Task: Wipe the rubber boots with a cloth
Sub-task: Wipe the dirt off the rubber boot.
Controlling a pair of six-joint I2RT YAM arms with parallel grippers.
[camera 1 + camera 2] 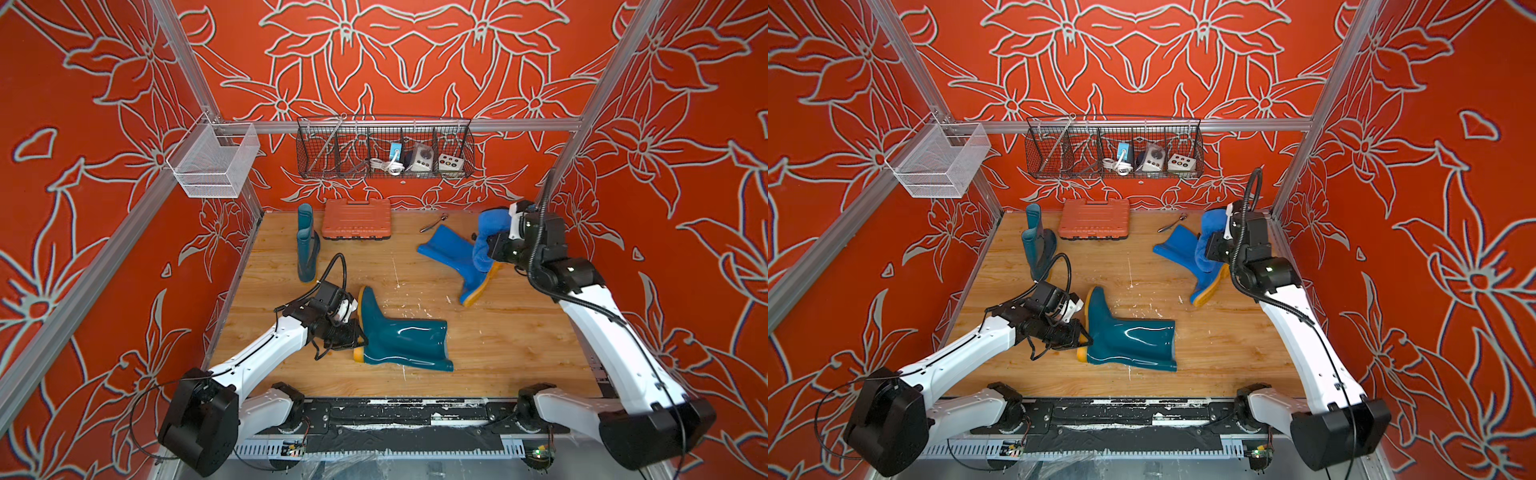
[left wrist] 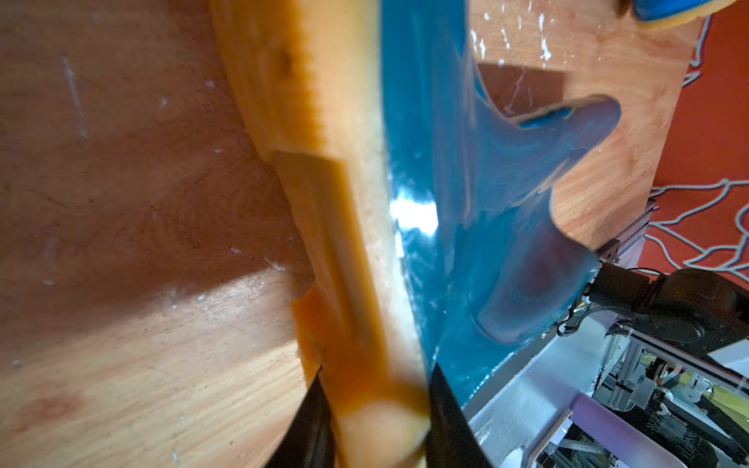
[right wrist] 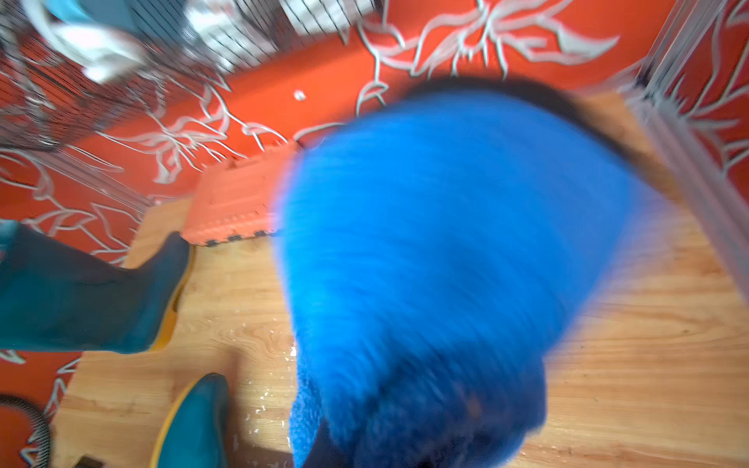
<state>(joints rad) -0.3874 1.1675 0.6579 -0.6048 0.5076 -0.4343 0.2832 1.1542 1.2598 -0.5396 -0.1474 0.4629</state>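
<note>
Next, my right gripper wipes the teal boot's ankle [image 1: 382, 326] first, because the cloth is over the blue boot [image 1: 482, 249] while my left gripper is holding the teal boot's sole.
A dark teal rubber boot [image 1: 403, 336] [image 1: 1129, 336] lies on its side at the front middle of the wooden table. My left gripper [image 1: 358, 338] [image 1: 1084, 338] [image 2: 377, 425] is shut on the heel end of its yellow-orange sole [image 2: 324, 162]. A second teal boot [image 1: 307, 245] [image 1: 1034, 245] stands at the back left. A bright blue boot [image 1: 453, 253] [image 1: 1183, 253] lies at the back right. My right gripper [image 1: 486, 249] [image 1: 1209, 249] is shut on the fuzzy blue cloth [image 1: 489, 226] [image 1: 1210, 226] [image 3: 446, 243], which hangs over that boot's ankle. The cloth hides the jaws and is blurred in the right wrist view.
An orange ribbed case [image 1: 357, 220] lies at the back wall beside the standing boot. A small metal tool [image 1: 434, 223] lies behind the blue boot. A black wire basket [image 1: 384, 149] and a white mesh basket [image 1: 212, 160] hang on the frame rails.
</note>
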